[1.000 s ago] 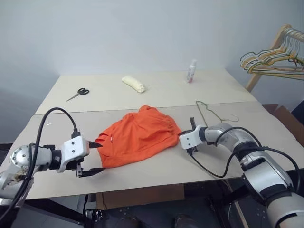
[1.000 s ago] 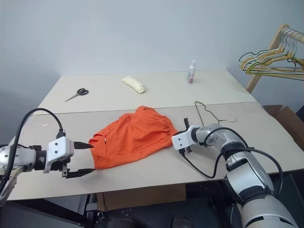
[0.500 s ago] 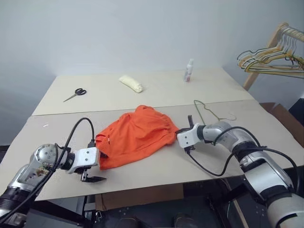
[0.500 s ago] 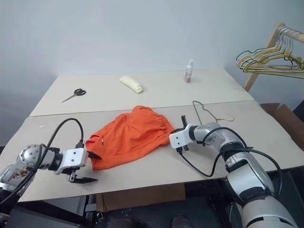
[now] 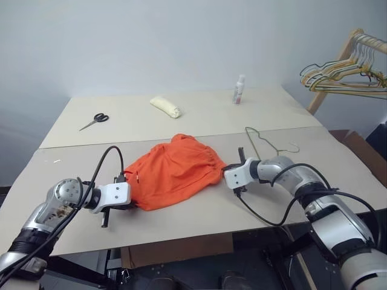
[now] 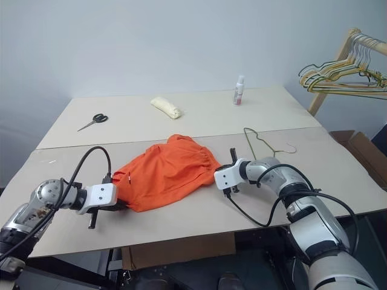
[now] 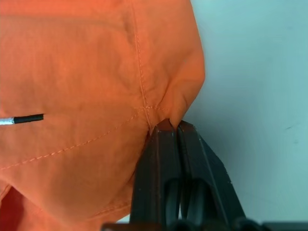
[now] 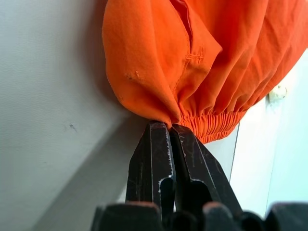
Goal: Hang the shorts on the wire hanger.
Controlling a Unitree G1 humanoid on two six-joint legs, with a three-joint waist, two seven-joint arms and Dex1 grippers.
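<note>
The orange shorts point(image 5: 175, 172) are bunched up from hem to waistband, so my left gripper should pull the hem corner point(image 5: 138, 203) away from the waistband to get the leg flat first.
The orange shorts point(image 5: 172, 178) lie crumpled in the middle of the near table point(image 5: 199, 220), waistband toward the right. My left gripper point(image 5: 130, 203) is at their near left corner, and in the left wrist view its fingers point(image 7: 160, 144) are shut on a fold of the hem. At the right end of the waistband my right gripper point(image 5: 224, 171) is shut on the gathered edge point(image 8: 211, 126). The thin wire hanger point(image 5: 261, 142) lies flat on the table just right of the shorts, behind my right gripper.
On the far table lie scissors point(image 5: 95, 119), a pale yellow rolled cloth point(image 5: 165, 106) and a small bottle point(image 5: 239, 89). A wooden rack with bunched hangers point(image 5: 338, 72) stands at the far right. A cardboard box point(image 5: 363, 151) sits beside the table's right edge.
My left gripper came down and in toward the shorts' near left corner, and its open fingers closed on the cloth. The right gripper kept its hold and stayed put.
</note>
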